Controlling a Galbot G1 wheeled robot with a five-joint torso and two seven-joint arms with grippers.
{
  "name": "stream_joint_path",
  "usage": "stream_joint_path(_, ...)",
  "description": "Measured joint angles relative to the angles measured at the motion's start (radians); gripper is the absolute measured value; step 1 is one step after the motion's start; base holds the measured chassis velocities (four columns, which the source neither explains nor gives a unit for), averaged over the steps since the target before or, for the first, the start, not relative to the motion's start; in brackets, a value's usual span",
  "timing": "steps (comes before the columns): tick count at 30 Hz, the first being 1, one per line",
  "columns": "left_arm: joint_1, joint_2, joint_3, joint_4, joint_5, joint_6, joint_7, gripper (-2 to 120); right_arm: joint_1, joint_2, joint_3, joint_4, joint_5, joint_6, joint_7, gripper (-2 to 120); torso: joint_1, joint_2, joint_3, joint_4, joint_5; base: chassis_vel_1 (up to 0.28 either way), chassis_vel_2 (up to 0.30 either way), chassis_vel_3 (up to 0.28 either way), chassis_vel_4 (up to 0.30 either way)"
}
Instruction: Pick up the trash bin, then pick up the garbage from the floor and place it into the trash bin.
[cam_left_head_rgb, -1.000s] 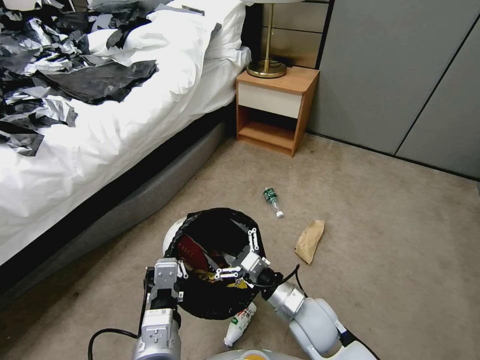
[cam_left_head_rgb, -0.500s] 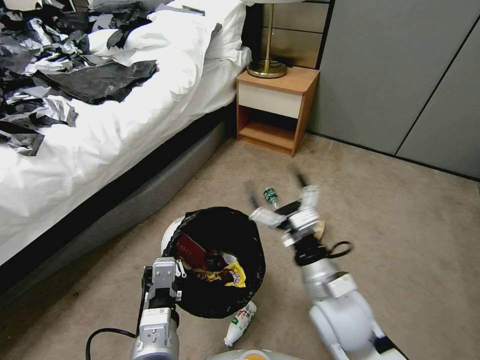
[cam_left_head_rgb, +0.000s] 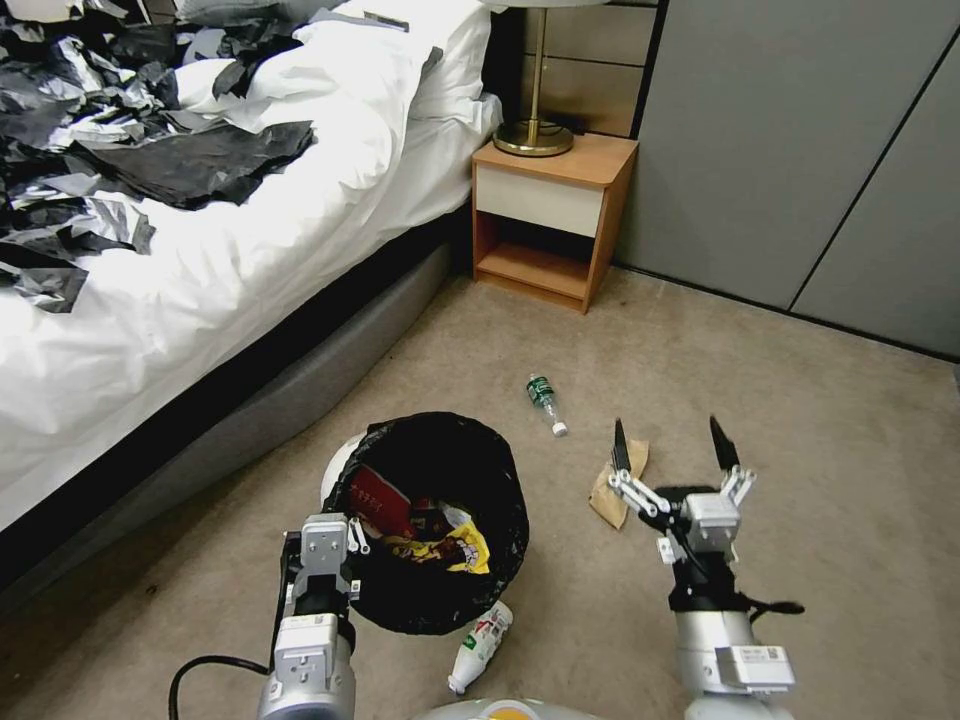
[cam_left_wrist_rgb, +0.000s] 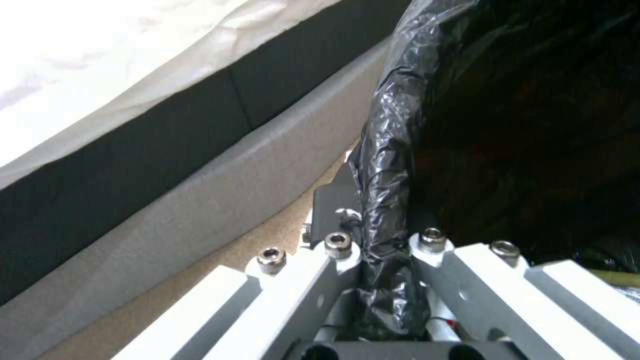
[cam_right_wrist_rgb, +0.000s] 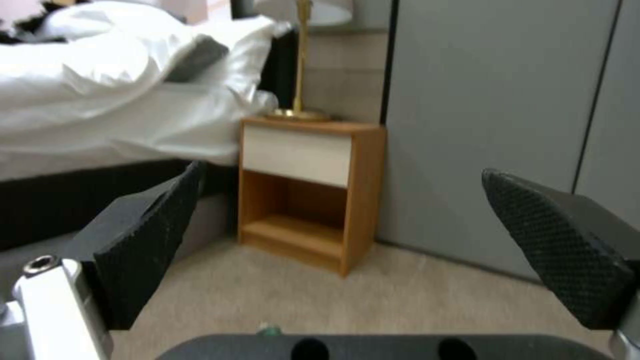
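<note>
I expect the brown paper bag to stay spread out and cover much of the yellow wrapper (cam_left_head_rgb: 458, 548) when I drop it in, since it lies long and flat.
The trash bin (cam_left_head_rgb: 345, 462), white with a black liner bag (cam_left_wrist_rgb: 393, 165), hangs off the floor beside the bed, its near rim clamped in my left gripper (cam_left_head_rgb: 338, 568). Inside lie a red packet (cam_left_head_rgb: 381, 498) and a yellow wrapper (cam_left_head_rgb: 462, 547). My right gripper (cam_left_head_rgb: 670, 443) is raised to the right of the bin, fingers wide open and empty, pointing at the far wall. Garbage on the carpet: a brown paper bag (cam_left_head_rgb: 606, 492) just behind the right fingers, a small green-label bottle (cam_left_head_rgb: 544, 401) farther off, and a white bottle (cam_left_head_rgb: 478, 645) below the bin.
The bed (cam_left_head_rgb: 200, 260) with white sheets, strewn with black and silver scraps (cam_left_head_rgb: 120, 150), runs along the left. A wooden nightstand (cam_left_head_rgb: 550, 220) with a brass lamp (cam_left_head_rgb: 534, 125) stands at the back. Grey wall panels (cam_left_head_rgb: 800, 150) close off the far right. Open carpet lies to the right.
My right gripper has come out of the bin, swung right and up, and now stands open over the carpet near the paper bag. The bin and left gripper have stayed put.
</note>
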Motion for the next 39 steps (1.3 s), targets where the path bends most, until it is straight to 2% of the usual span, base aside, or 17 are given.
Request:
stream_joint_path(6, 0.001, 0.000, -0.001, -0.003, 0.000, 0.001, 0.000, 0, 0.042, -0.007, 0.016, -0.013, 0.049, -0.043, -0.008, 100, 0.000, 0.000, 0.000, -0.0002, 0.0000, 0.000, 0.000, 0.000, 0.000)
stream_joint_path(9, 0.001, 0.001, -0.002, -0.005, 0.000, 0.001, 0.000, 0, 0.114, -0.019, 0.029, -0.025, 0.086, -0.103, -0.015, 100, 0.000, 0.000, 0.000, -0.0001, -0.0001, 0.000, 0.000, 0.000, 0.000)
stream_joint_path(11, 0.002, 0.001, -0.003, -0.008, 0.000, 0.002, 0.000, 0, 0.214, -0.030, 0.039, -0.046, 0.138, -0.203, -0.015, 100, 0.000, 0.000, 0.000, 0.0001, 0.0000, 0.000, 0.000, 0.000, 0.000)
stream_joint_path(12, 0.002, 0.001, -0.003, -0.008, 0.000, 0.002, 0.000, 0, 0.214, -0.030, 0.039, -0.046, 0.138, -0.203, -0.015, 100, 0.000, 0.000, 0.000, 0.0001, 0.0000, 0.000, 0.000, 0.000, 0.000)
stream_joint_path(15, 0.005, 0.001, -0.003, -0.014, 0.000, 0.002, -0.001, 0, 0.376, -0.052, 0.041, -0.128, 0.248, -0.428, -0.005, 100, 0.000, 0.000, 0.000, 0.0002, 0.0000, 0.000, 0.000, 0.000, 0.000)
stream_joint_path(16, 0.005, 0.001, -0.003, -0.014, 0.000, 0.002, -0.001, 0, 0.376, -0.052, 0.041, -0.128, 0.248, -0.428, -0.005, 100, 0.000, 0.000, 0.000, 0.0002, 0.0000, 0.000, 0.000, 0.000, 0.000)
stream_joint_path(18, 0.008, 0.000, -0.004, -0.018, 0.003, 0.002, -0.001, 0, 0.493, -0.061, 0.027, -0.260, 0.275, -0.496, -0.009, 100, 0.000, 0.000, 0.000, -0.0001, 0.0001, 0.000, 0.000, 0.000, 0.000)
stream_joint_path(19, 0.008, 0.000, -0.004, -0.018, 0.003, 0.002, -0.001, 0, 0.493, -0.061, 0.027, -0.260, 0.275, -0.496, -0.009, 100, 0.000, 0.000, 0.000, -0.0001, 0.0001, 0.000, 0.000, 0.000, 0.000)
stream_joint_path(22, 0.009, -0.001, -0.005, -0.019, 0.004, 0.002, -0.001, 0, 0.588, -0.062, 0.009, -0.376, 0.304, -0.532, -0.023, 100, 0.000, 0.000, 0.000, 0.0002, -0.0001, 0.000, 0.000, 0.000, 0.000)
stream_joint_path(25, 0.008, -0.001, -0.008, -0.021, 0.004, 0.002, -0.001, 0, 0.707, -0.053, -0.023, -0.606, 0.333, -0.567, -0.042, 100, 0.000, 0.000, 0.000, 0.0000, 0.0000, 0.000, 0.000, 0.000, 0.000)
stream_joint_path(26, 0.008, -0.001, -0.008, -0.021, 0.004, 0.002, -0.001, 0, 0.707, -0.053, -0.023, -0.606, 0.333, -0.567, -0.042, 100, 0.000, 0.000, 0.000, 0.0000, 0.0000, 0.000, 0.000, 0.000, 0.000)
stream_joint_path(29, 0.008, 0.000, -0.008, -0.020, 0.004, 0.002, -0.001, 0, 0.770, -0.039, -0.037, -0.760, 0.331, -0.567, -0.058, 100, 0.000, 0.000, 0.000, -0.0001, 0.0001, 0.000, 0.000, 0.000, 0.000)
stream_joint_path(30, 0.008, 0.000, -0.008, -0.020, 0.004, 0.002, -0.001, 0, 0.770, -0.039, -0.037, -0.760, 0.331, -0.567, -0.058, 100, 0.000, 0.000, 0.000, -0.0001, 0.0001, 0.000, 0.000, 0.000, 0.000)
stream_joint_path(33, 0.008, 0.000, -0.008, -0.016, 0.003, 0.002, -0.001, 0, 0.838, -0.018, -0.031, -0.912, 0.311, -0.567, -0.081, 100, 0.000, 0.000, 0.000, 0.0000, -0.0001, 0.000, 0.000, 0.000, 0.000)
stream_joint_path(34, 0.008, 0.000, -0.008, -0.016, 0.003, 0.002, -0.001, 0, 0.838, -0.018, -0.031, -0.912, 0.311, -0.567, -0.081, 100, 0.000, 0.000, 0.000, 0.0000, -0.0001, 0.000, 0.000, 0.000, 0.000)
stream_joint_path(37, 0.007, 0.000, -0.007, -0.009, 0.003, 0.002, -0.001, 0, 0.902, -0.003, -0.017, -1.071, 0.288, -0.573, -0.100, 100, 0.000, 0.000, 0.000, -0.0001, 0.0000, 0.000, 0.000, 0.000, 0.000)
stream_joint_path(39, 0.006, 0.000, -0.006, -0.008, 0.003, 0.001, -0.001, 0, 0.916, 0.000, -0.014, -1.107, 0.279, -0.573, -0.102, 100, 0.000, 0.000, 0.000, 0.0000, -0.0001, 0.000, 0.000, 0.000, 0.000)
